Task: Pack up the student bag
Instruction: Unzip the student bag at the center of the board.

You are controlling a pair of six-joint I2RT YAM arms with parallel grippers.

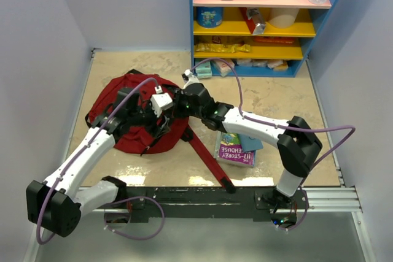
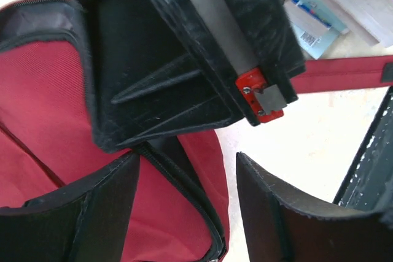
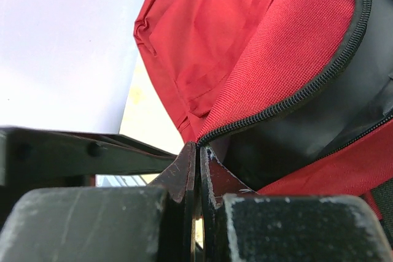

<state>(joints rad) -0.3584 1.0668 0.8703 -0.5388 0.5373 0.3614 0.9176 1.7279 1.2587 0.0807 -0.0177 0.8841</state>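
The robot's right gripper is pinching the flap's zipper edge [image 3: 222, 129], so the left gripper should hold the flap open to free the right gripper for the bag's near rim [image 1: 149, 150].
The student bag [image 1: 116, 93] is a dark-red backpack lying left of centre, its long red strap [image 1: 209, 157] trailing toward the near edge. Both grippers meet over its right side. My right gripper [image 3: 198, 151] is shut, and the black zipper edge [image 3: 295, 96] of the open flap runs right into its tips, with dark lining showing beneath. My left gripper [image 2: 184, 176] stands open, its fingers [image 2: 73, 213] on either side of the bag's [image 2: 37, 102] zippered rim without touching it. The right gripper's black body [image 2: 184, 59] hangs just above it.
A purple book with a blue one on it [image 1: 236, 148] lies right of the strap, under the right forearm. A blue and yellow shelf unit [image 1: 258, 23] with bottles and packets stands at the back. Small packets [image 1: 212, 69] lie at its foot. Walls close in left and right.
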